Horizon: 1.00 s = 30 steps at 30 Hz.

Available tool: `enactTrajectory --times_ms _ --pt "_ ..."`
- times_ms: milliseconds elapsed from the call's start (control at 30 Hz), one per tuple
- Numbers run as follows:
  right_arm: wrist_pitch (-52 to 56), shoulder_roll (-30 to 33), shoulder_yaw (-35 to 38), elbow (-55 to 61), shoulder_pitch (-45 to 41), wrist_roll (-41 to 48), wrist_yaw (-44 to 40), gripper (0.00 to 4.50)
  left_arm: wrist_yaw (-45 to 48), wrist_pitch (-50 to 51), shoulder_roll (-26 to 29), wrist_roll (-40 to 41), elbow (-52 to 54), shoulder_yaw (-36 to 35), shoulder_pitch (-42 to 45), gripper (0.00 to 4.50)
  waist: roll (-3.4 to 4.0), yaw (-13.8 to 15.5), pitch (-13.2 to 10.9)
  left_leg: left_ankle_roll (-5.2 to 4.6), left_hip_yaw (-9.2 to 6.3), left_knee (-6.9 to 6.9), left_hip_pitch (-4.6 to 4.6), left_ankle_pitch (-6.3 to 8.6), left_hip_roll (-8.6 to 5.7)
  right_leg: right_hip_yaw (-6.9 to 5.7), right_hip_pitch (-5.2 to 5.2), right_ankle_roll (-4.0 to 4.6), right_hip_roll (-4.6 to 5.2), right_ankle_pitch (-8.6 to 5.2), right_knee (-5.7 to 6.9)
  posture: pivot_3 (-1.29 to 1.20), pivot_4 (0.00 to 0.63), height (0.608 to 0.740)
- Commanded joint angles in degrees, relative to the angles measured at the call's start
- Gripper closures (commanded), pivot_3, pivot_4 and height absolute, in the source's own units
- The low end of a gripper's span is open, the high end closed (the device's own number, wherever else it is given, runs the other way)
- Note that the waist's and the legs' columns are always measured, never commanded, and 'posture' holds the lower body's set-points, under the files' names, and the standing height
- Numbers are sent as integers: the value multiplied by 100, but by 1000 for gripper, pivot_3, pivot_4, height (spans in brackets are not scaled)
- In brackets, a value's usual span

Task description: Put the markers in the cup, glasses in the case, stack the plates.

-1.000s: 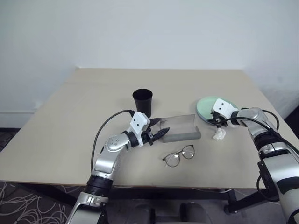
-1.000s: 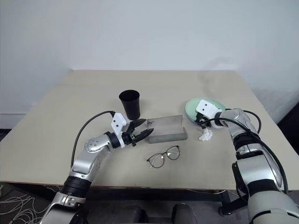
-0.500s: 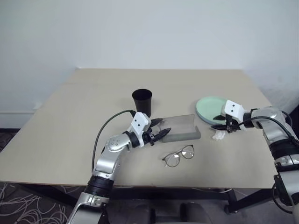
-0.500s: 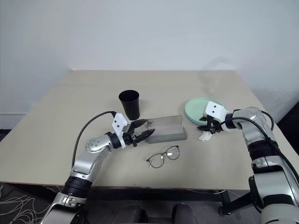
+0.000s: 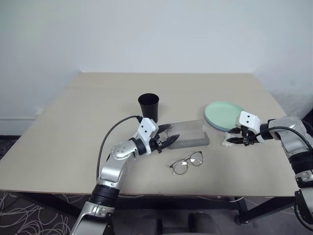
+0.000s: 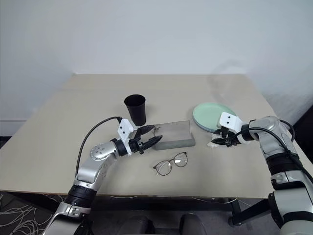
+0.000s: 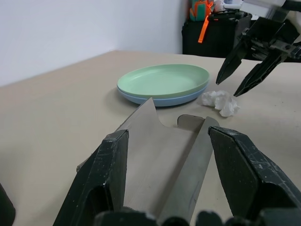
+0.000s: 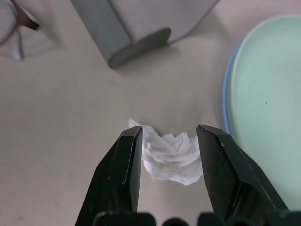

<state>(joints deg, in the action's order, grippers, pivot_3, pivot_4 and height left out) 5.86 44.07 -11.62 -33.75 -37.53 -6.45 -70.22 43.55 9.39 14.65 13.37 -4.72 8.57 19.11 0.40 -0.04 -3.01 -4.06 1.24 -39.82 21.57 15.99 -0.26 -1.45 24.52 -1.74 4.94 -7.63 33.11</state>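
My right gripper should first put the white paper lump [image 5: 226, 141] on the pale green plate [image 5: 224, 115], because the lump is still lying on the table in front of the plates.
The grey case [image 5: 188, 134] lies open mid-table, and my left gripper [image 5: 166, 138] is open at its left end, not gripping it. In front of the case lie the glasses [image 5: 187, 163]. Behind my left gripper stands the black cup [image 5: 148, 105]. At the right the pale green plate rests on the light blue one [image 5: 224, 115]. My right gripper [image 5: 231, 141] hangs open just over a white paper lump [image 8: 171, 150], near the front of the plates. The markers are out of view.
The beige table [image 5: 73, 132] has its right edge close beyond my right arm. The paper lump [image 5: 228, 141] lies to the right of the case, in front of the plates. A white wall stands behind the table.
My right gripper drew back off the plates toward the table's front right and tipped down over the paper lump. The plates now show whole. My left gripper kept still.
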Motion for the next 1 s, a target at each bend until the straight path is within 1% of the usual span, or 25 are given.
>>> enactTrajectory --times_ms 33,133,267,333,400,500,700,833,900,1000 --pt "-73 -58 -55 -244 -164 -161 254 2530 5 -70 -26 11 198 21 76 1671 0 0 0 0 2 0 -1 0 -1 4 0 0 -1 0 1 0 0 733" --pt "-160 -166 -120 -626 -262 -286 548 2530 2 -70 -22 10 196 15 76 1671 0 -1 0 -1 6 0 -2 0 -4 15 0 0 -3 0 2 0 0 733" --pt "-284 -262 -134 -875 -340 -349 713 2530 0 -73 -9 9 203 6 63 1671 0 -2 0 -1 10 -1 -4 -1 -8 28 1 -2 -5 1 2 0 0 733" --pt "-326 -291 -116 -983 -397 -353 797 2901 -2 -73 1 7 214 1 54 1671 0 -2 0 -2 13 -2 -5 -1 -8 33 1 -3 -6 2 2 0 0 733" --pt "-341 -285 -115 -1031 -429 -333 765 3367 0 -75 6 4 211 0 54 1671 0 -2 0 -2 15 -2 -6 -1 -8 34 1 -4 -6 2 2 0 0 733" --pt "-364 -226 -106 -924 -402 -247 557 4446 3 -79 7 4 200 -1 61 1671 0 -2 0 -2 14 -2 -6 -1 -9 36 1 -4 -8 2 4 0 0 733" --pt "-433 -69 18 -608 -352 -24 88 4482 16 -92 -6 3 160 7 96 1671 0 -1 0 -3 12 -2 -5 -1 -10 38 1 -7 -8 4 4 0 0 733" --pt "-313 92 311 69 -279 574 -630 4482 27 -104 -25 1 121 12 134 1671 1 -1 0 -3 11 -3 -5 -1 -10 38 2 -8 -8 5 5 0 0 733" --pt "-308 97 410 140 -351 672 -588 4482 30 -106 -34 -1 108 14 148 1671 0 -1 1 -3 9 -3 -5 0 -9 38 1 -8 -8 5 5 0 0 733" --pt "-411 -3 543 -146 -666 578 -83 4482 31 -115 -55 -9 102 29 153 1671 1 -2 0 -2 12 -4 -7 0 -8 38 1 -8 -8 5 5 0 0 733"
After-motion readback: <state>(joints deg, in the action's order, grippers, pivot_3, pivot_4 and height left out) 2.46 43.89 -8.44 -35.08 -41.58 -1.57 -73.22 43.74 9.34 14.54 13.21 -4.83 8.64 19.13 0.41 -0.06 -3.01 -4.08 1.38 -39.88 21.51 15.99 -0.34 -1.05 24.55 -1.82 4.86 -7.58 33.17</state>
